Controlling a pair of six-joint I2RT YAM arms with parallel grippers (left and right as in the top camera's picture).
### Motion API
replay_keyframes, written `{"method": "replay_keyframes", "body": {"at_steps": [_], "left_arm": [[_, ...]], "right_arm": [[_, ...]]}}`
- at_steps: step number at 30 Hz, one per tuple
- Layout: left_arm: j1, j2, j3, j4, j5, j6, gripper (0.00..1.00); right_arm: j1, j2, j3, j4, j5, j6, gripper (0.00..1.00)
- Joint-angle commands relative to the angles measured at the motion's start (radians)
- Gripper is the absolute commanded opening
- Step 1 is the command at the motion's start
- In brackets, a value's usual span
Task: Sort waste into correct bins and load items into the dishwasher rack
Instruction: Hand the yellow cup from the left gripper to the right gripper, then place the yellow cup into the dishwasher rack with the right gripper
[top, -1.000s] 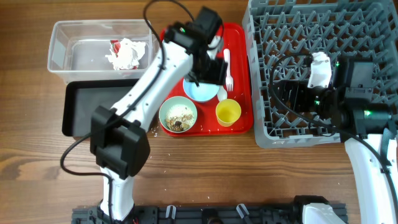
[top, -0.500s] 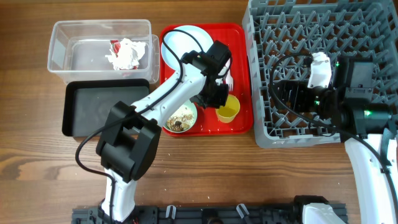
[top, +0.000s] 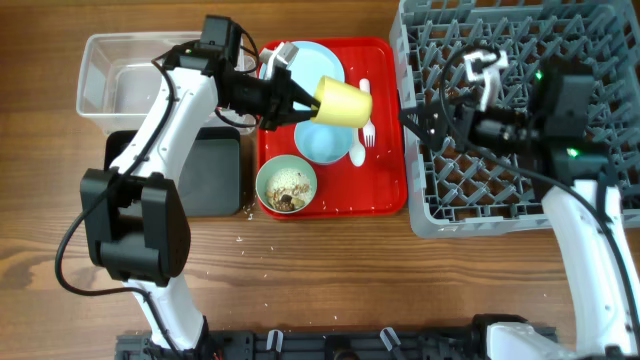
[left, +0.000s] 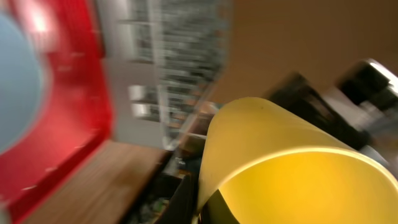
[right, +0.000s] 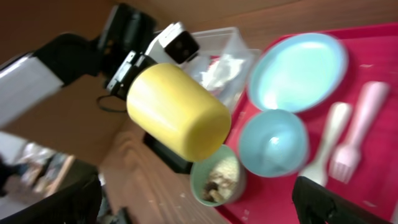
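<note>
The small yellow cup (top: 340, 102) is held by its rim in my left gripper, short of the rack. So my right gripper should grab the cup's base (top: 364, 104) and put the cup in the rack.
My left gripper (top: 305, 100) is shut on the rim of the small yellow cup (top: 343, 100), which hangs on its side above the red tray (top: 385, 190). The cup (left: 292, 162) fills the lower right of the left wrist view. On that tray lie the pale blue plate (top: 310, 62), the pale blue bowl (top: 325, 148), a white fork (top: 369, 128) and spoon (top: 360, 150), and the pale green bowl (top: 287, 186) with food scraps. My right gripper (top: 422, 117) stands open over the grey dishwasher rack's (top: 520, 40) left edge, facing the cup (right: 177, 112). Crumpled white paper (right: 221, 67) lies in the clear tub (top: 120, 85).
The black tray (top: 215, 175) sits below the clear tub, left of the red tray. My left arm crosses over both bins. Crumbs dot the wood near the green bowl. The rack fills the right side of the table.
My left gripper closed on the yellow cup, lifted it off the tray's lower right and carried it up over the blue dishes. The right arm swung toward the rack's left edge.
</note>
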Motion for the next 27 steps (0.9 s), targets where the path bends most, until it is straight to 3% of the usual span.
{"method": "replay_keyframes", "body": {"at_steps": [1, 4, 6, 10, 11, 13, 14, 18, 23, 25, 27], "left_arm": [[-0.006, -0.023, -0.002, -0.001, 0.261, 0.068, 0.04], [-0.034, -0.023, -0.002, -0.002, 0.298, 0.068, 0.04], [-0.051, -0.023, -0.002, -0.002, 0.314, 0.068, 0.04], [-0.07, -0.023, -0.002, -0.002, 0.314, 0.068, 0.04], [-0.071, -0.023, -0.002, -0.002, 0.314, 0.068, 0.04], [-0.071, -0.023, -0.002, -0.002, 0.314, 0.068, 0.04], [-0.071, -0.023, -0.002, -0.002, 0.314, 0.068, 0.06], [-0.071, -0.023, -0.002, -0.002, 0.298, 0.068, 0.37], [-0.071, -0.023, -0.002, -0.002, 0.199, 0.068, 0.46], [-0.071, -0.023, -0.002, -0.002, 0.147, 0.068, 0.49], [-0.071, -0.023, -0.002, -0.001, 0.093, 0.068, 0.52]], "right_arm": [[0.076, 0.077, 0.008, 0.126, -0.145, 0.102, 1.0], [0.151, 0.116, 0.008, 0.264, -0.144, 0.154, 0.98], [0.165, 0.121, 0.008, 0.33, -0.143, 0.182, 0.92], [0.184, 0.121, 0.008, 0.351, -0.138, 0.182, 0.74], [0.184, 0.121, 0.008, 0.351, -0.137, 0.181, 0.65], [0.184, 0.121, 0.008, 0.351, -0.132, 0.183, 0.58], [0.184, 0.121, 0.008, 0.351, -0.132, 0.182, 0.55], [0.183, 0.121, 0.008, 0.351, -0.094, 0.2, 0.45], [0.076, 0.085, 0.008, 0.315, -0.087, 0.224, 0.44], [0.001, 0.057, 0.009, 0.18, 0.002, 0.222, 0.44], [-0.045, 0.014, 0.01, -0.041, 0.218, 0.188, 0.44]]}}
